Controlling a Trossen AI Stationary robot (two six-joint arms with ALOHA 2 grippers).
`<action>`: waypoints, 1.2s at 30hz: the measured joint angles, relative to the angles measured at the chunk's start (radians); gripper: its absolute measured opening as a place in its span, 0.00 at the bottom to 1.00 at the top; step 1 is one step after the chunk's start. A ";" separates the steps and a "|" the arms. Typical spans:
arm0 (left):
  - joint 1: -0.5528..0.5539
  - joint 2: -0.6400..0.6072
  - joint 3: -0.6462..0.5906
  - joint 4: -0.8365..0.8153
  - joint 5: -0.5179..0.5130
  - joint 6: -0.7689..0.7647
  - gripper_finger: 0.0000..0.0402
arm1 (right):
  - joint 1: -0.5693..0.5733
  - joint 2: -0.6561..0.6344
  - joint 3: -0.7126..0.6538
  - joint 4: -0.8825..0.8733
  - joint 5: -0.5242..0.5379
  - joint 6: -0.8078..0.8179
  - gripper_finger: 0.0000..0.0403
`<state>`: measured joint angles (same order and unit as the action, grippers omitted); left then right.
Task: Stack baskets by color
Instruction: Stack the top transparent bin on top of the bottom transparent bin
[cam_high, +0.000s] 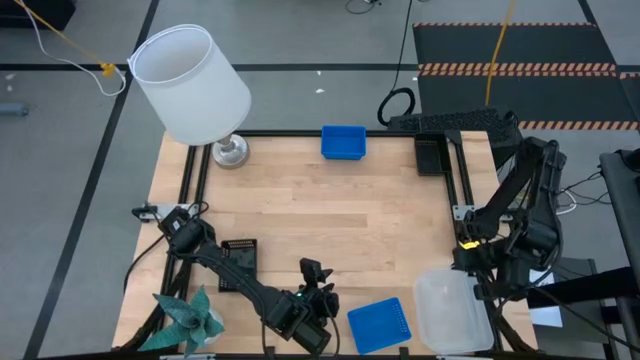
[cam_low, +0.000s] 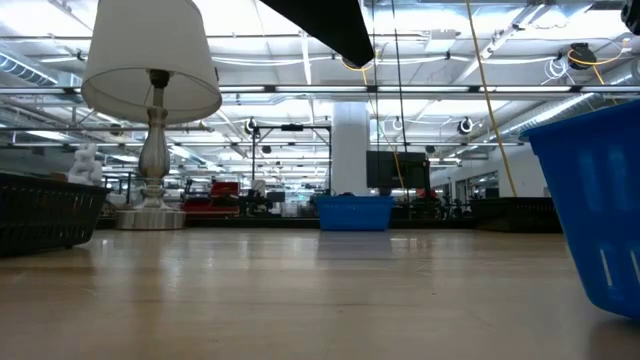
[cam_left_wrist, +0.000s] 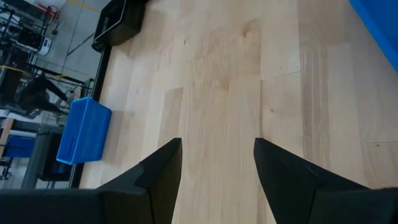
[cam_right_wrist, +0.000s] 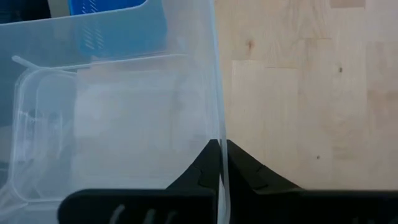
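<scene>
My right gripper has the clear basket upright (cam_high: 447, 300) and free of the near blue basket, so I should keep lowering the clear basket until its bottom (cam_high: 450, 322) rests flat, and then let go.
A clear basket (cam_high: 452, 312) sits at the near right corner, with my right gripper (cam_high: 468, 268) shut on its far wall. Left of it a blue basket (cam_high: 380, 325) rests flat on the wood; it also fills the right edge of the low view (cam_low: 600, 210). A second blue basket (cam_high: 343, 142) stands at the far edge, a black basket (cam_high: 432, 156) at the far right, and a black slotted basket (cam_high: 238, 265) near left. My left gripper (cam_left_wrist: 217, 168) hangs open over bare wood, left of the near blue basket. My right gripper pinches the clear basket's far wall at its rim (cam_right_wrist: 219, 134), near the wall's right end, one finger inside the basket and one outside. The fingers come slanting down from above. I cannot tell whether the basket's bottom is on the table.
A lamp with a white shade (cam_high: 190, 85) stands at the far left corner, and a teal paper plant (cam_high: 190, 320) at the near left corner. A black frame (cam_high: 455, 190) edges the wooden top. The middle of the table (cam_high: 340, 215) shows bare wood.
</scene>
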<state>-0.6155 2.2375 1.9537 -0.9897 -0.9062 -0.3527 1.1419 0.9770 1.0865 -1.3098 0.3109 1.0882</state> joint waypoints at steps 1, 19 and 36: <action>0.000 0.000 0.000 0.000 0.000 0.000 0.50 | 0.000 -0.009 -0.014 0.011 0.000 0.000 0.00; 0.000 0.000 0.000 0.000 0.000 -0.005 0.50 | 0.000 -0.052 -0.048 0.023 -0.025 0.030 0.00; 0.000 0.000 0.000 0.000 0.000 -0.010 0.50 | 0.000 -0.056 -0.148 0.028 -0.054 0.068 0.01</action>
<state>-0.6155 2.2379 1.9533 -0.9894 -0.9062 -0.3626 1.1419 0.9215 0.9382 -1.2816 0.2573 1.1563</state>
